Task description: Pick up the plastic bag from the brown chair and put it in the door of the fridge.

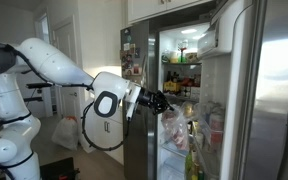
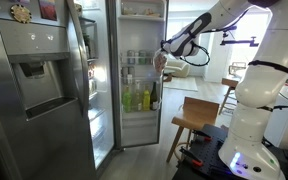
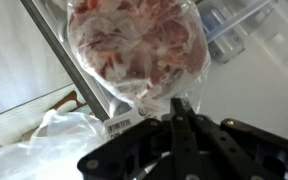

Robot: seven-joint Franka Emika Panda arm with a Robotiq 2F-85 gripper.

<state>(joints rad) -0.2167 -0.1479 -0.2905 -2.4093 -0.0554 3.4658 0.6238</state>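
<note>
The plastic bag [image 1: 173,132] is hanging high and short of the shelf bins in the door. My gripper should bring the bag down and reach farther toward the inner side of the door [image 1: 215,120].
My gripper [image 3: 177,104] is shut on the top edge of the plastic bag [image 3: 134,45], a clear crinkly bag with reddish and pale contents that hangs from the fingers. In both exterior views the gripper [image 1: 164,102] [image 2: 165,47] holds the bag [image 1: 176,127] [image 2: 160,62] up at the open fridge [image 1: 184,60] [image 2: 139,70]. The door of the fridge [image 1: 219,100], with its white inner side and clear shelf bins, stands right beside the bag. The brown chair [image 2: 196,115] stands empty below the arm.
The narrower steel door with the dispenser panel [image 2: 39,85] stands closed on the far side of the fridge. A larger white bag [image 1: 66,131] lies on the floor behind the arm. The fridge shelves hold bottles and food [image 2: 140,97]. The robot base [image 2: 249,120] stands by the chair.
</note>
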